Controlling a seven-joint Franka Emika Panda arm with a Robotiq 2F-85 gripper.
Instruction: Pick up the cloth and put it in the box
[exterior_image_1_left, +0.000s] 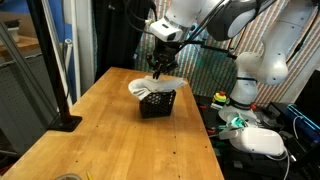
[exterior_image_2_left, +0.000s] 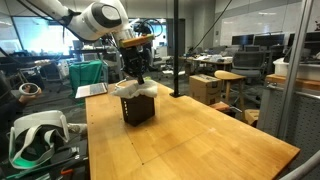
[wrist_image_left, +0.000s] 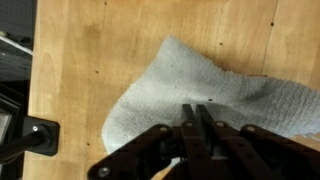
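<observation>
The cloth is draped over the top of the box with an end hanging (exterior_image_1_left: 138, 90) past the box's side, so the robot's gripper should push the cloth's middle (exterior_image_1_left: 158, 84) down into the box.
A light grey cloth (exterior_image_1_left: 146, 87) lies draped over the top of a small black box (exterior_image_1_left: 157, 104) standing on the wooden table, with one end hanging over the box's side. Both exterior views show it, the cloth (exterior_image_2_left: 135, 87) on the box (exterior_image_2_left: 139, 110). My gripper (exterior_image_1_left: 159, 72) points down at a slight tilt onto the cloth from above (exterior_image_2_left: 134, 78). In the wrist view the fingers (wrist_image_left: 196, 110) are pressed together with their tips at the cloth (wrist_image_left: 190, 75), which spreads out below and hides the box.
A black pole with a flat base (exterior_image_1_left: 66, 122) stands near a table edge and also shows in the wrist view (wrist_image_left: 35, 135). A white headset (exterior_image_1_left: 262, 140) lies off the table beside the robot base (exterior_image_2_left: 35, 135). Bare wood (exterior_image_1_left: 120, 145) surrounds the box.
</observation>
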